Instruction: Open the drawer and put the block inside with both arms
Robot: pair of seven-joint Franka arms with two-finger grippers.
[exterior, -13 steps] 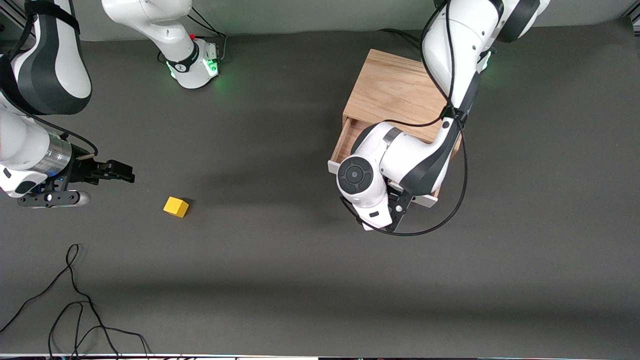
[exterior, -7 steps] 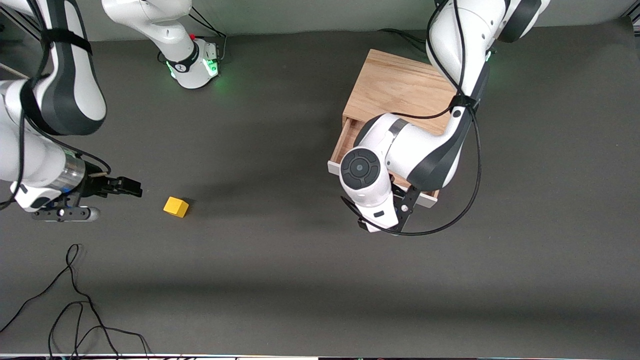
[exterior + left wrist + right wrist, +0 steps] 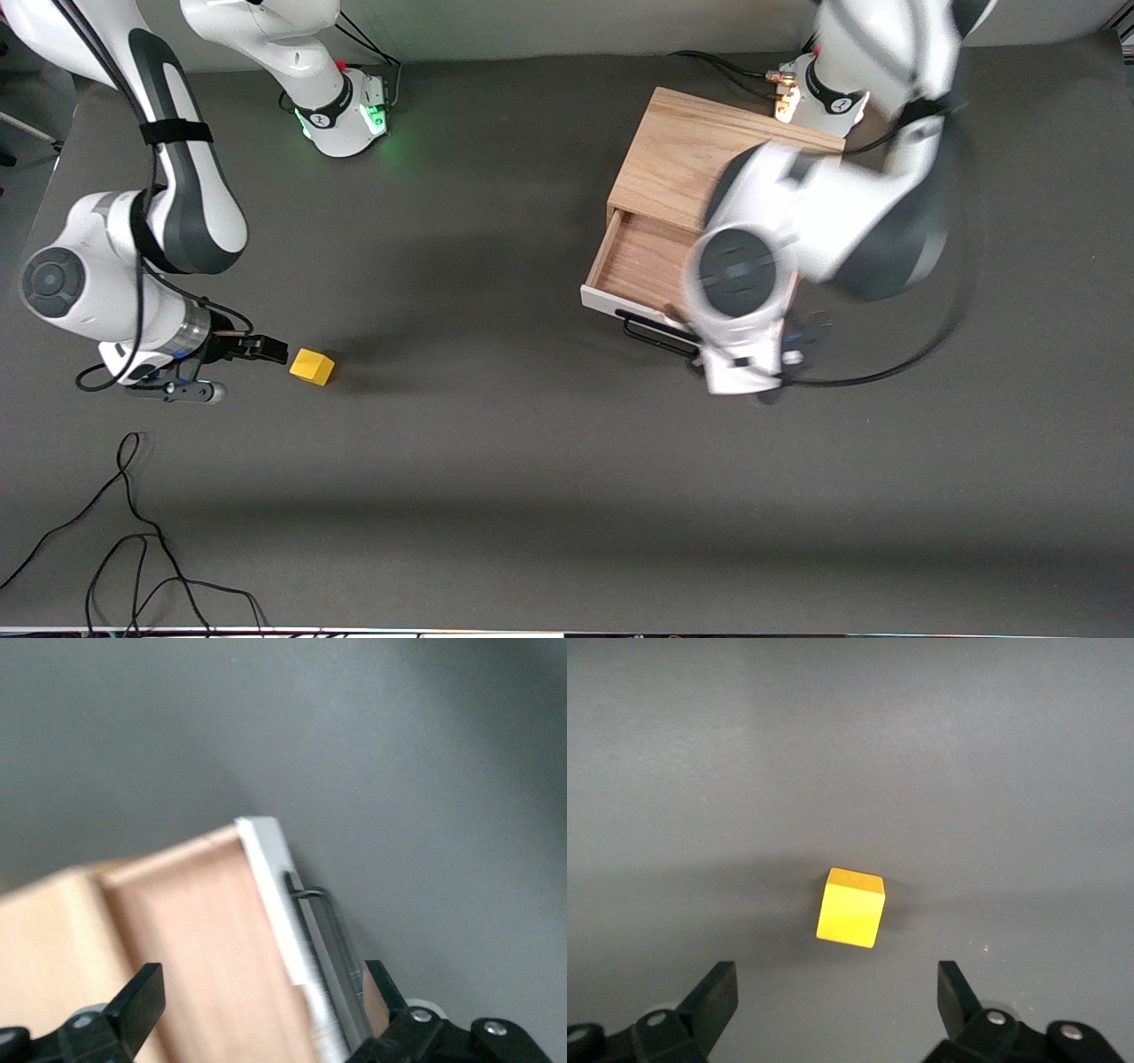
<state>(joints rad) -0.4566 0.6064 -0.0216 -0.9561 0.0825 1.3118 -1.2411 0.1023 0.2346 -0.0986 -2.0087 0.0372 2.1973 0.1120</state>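
My gripper will find the drawer empty when I carry the yellow block over, since the drawer's uncovered corner shows a plain wood bottom.
The yellow block lies on the dark table toward the right arm's end. My right gripper is open and well above the table, apart from the block. In the right wrist view the block lies ahead of my open right gripper. The drawer stands pulled out of the wooden cabinet, its black handle showing. My left gripper is open over the drawer's white front and handle, holding nothing. In the front view the left wrist hides it.
Loose black cables lie at the table's near edge toward the right arm's end. The left arm's cable loops beside the drawer. The right arm's green-lit base stands at the table's back edge.
My right gripper has come down and moved closer to the block. The left arm has swung toward its own end, uncovering the open drawer. The drawer and block have not moved.
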